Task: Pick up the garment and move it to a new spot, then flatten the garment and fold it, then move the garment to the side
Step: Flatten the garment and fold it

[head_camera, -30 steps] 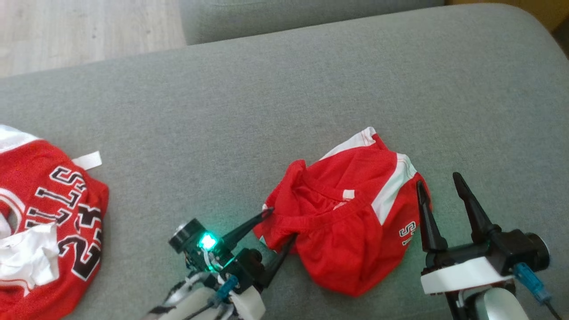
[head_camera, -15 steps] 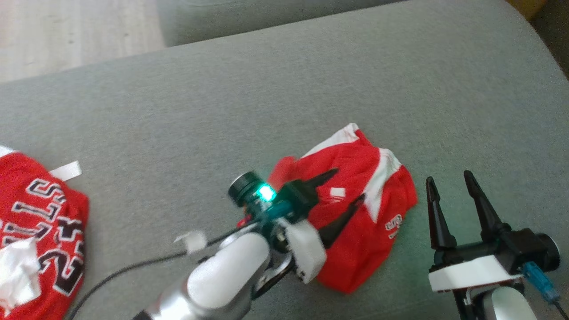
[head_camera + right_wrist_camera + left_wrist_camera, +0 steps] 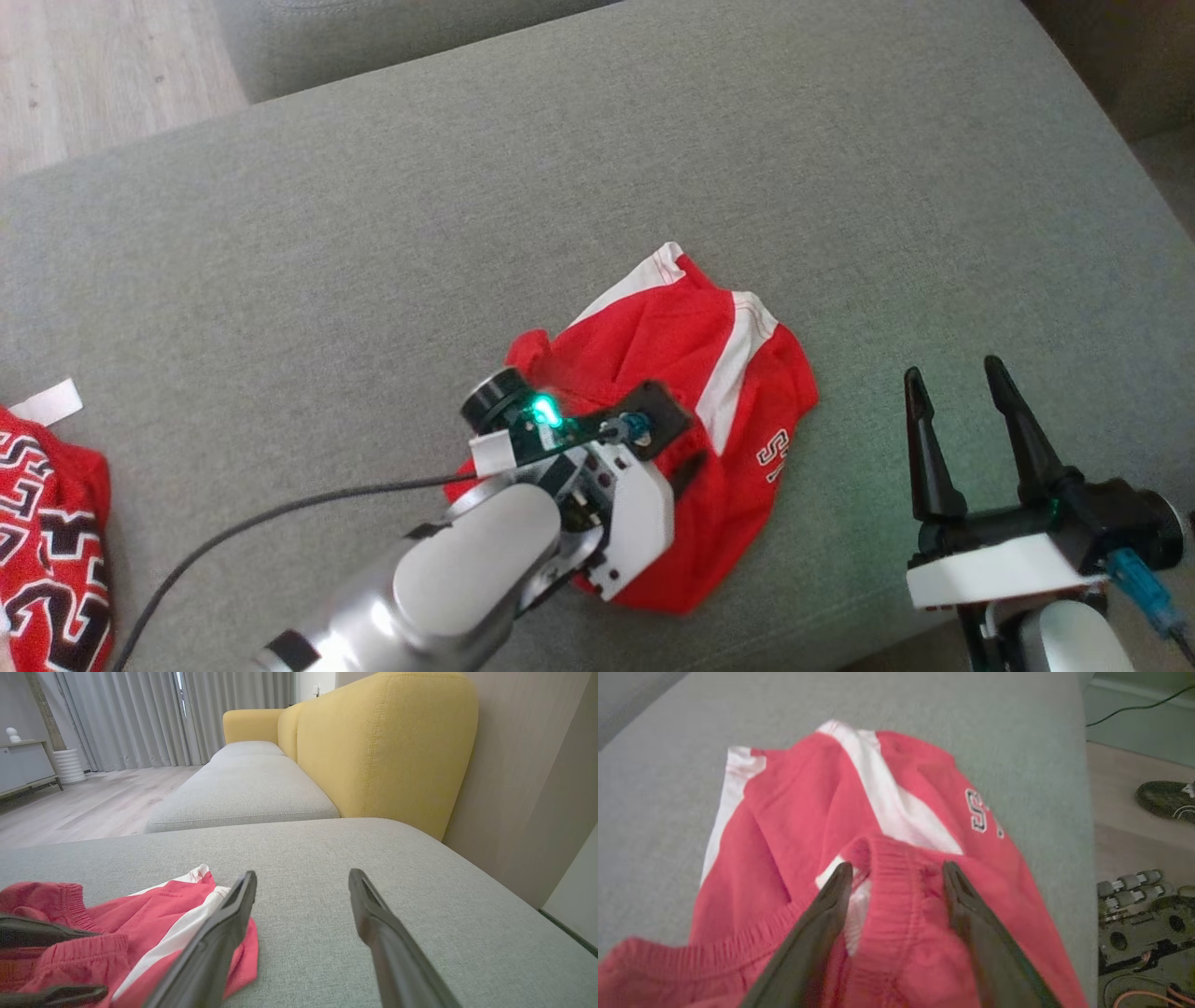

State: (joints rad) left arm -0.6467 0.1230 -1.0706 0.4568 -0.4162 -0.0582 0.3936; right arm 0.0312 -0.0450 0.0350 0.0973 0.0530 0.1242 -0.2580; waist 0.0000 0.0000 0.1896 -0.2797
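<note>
White peeks (image 3: 858,910) beside the waistband's raised fold, so when I lift the garment and lay it down, its waistband (image 3: 894,887) should gape open on the white inside.
The garment (image 3: 691,345) is a pair of red shorts with white stripes, lying crumpled on the grey sofa cushion (image 3: 373,233). My left gripper (image 3: 677,443) points down into its near part. In the left wrist view the left gripper (image 3: 897,867) stands open, its fingers on either side of a raised fold of the ribbed waistband of the garment (image 3: 808,802). My right gripper (image 3: 952,369) is open over bare cushion just right of the shorts, holding nothing. The right wrist view shows the right gripper (image 3: 302,873) beside the garment (image 3: 159,900).
A second red jersey (image 3: 47,523) with black lettering lies at the lower left, a white tag (image 3: 45,401) beside it. Wood floor (image 3: 93,65) lies beyond the cushion's far left. A yellow sofa back (image 3: 383,742) rises on the right. A dark shoe (image 3: 1164,800) rests on the floor.
My left gripper has gone from the shorts' left edge to above them, its fingers now astride the waistband. The camera has turned, shifting the picture left. The right gripper has hardly moved.
</note>
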